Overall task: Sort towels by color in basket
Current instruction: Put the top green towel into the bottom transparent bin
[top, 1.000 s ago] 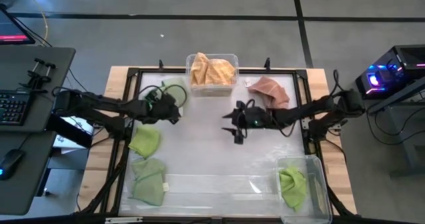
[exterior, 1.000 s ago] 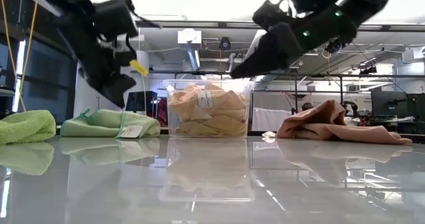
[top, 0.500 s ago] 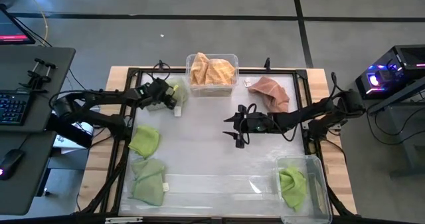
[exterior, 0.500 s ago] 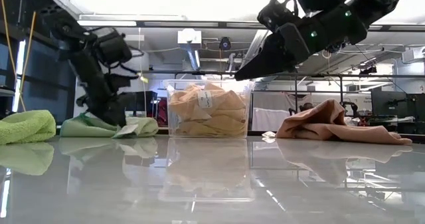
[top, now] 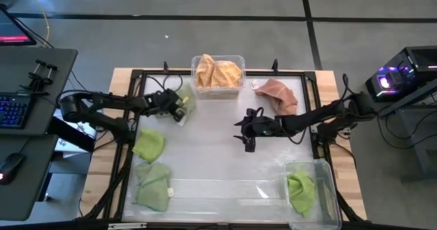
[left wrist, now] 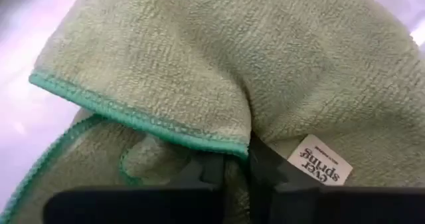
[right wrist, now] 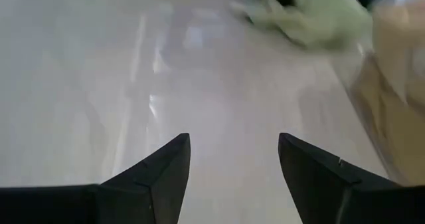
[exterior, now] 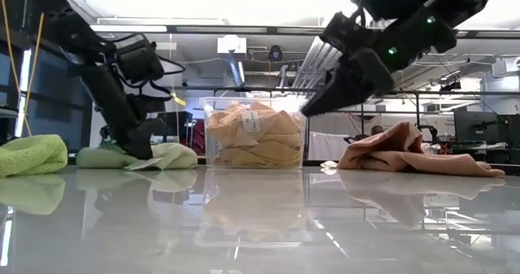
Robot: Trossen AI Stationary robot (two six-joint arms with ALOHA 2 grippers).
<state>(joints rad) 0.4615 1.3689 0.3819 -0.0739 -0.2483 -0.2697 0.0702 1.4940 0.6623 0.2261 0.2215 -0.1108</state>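
Observation:
The bin for green (top: 308,192) is far across from my left gripper, so next my right gripper takes the light green towel (top: 186,96) over the middle of the table and brings it to that bin.
A light green towel (top: 184,95) lies at the table's far left, beside a clear bin (top: 235,59) full of mustard towels (top: 217,72). My left gripper (top: 179,106) is down on this green towel (left wrist: 199,58) and shut on it; a white label (left wrist: 321,168) shows beside the fingers. Two more green towels (top: 149,146) (top: 151,185) lie at the near left. A salmon pink towel (top: 278,93) lies at the far right. My right gripper (top: 244,134) hovers open over mid-table (right wrist: 232,139), touching nothing. My left gripper pinches the green towel's folded, hemmed edge (left wrist: 229,147) between its two fingers. It comes from above, slanting toward the right. The towel still rests on the table (exterior: 162,154). How many layers sit between the fingers, I cannot tell.
A second clear bin (top: 328,172) at the near right corner holds one green towel (top: 300,189). A black frame (top: 136,76) runs around the glossy table. Bare tabletop (top: 218,162) lies between the arms. A desk with a keyboard (top: 13,107) stands to the left.
My left gripper has come down from above the table and toward the far edge, onto the green towel beside the mustard bin. My right gripper has tipped its fingers lower while staying over mid-table. No towel has been lifted.

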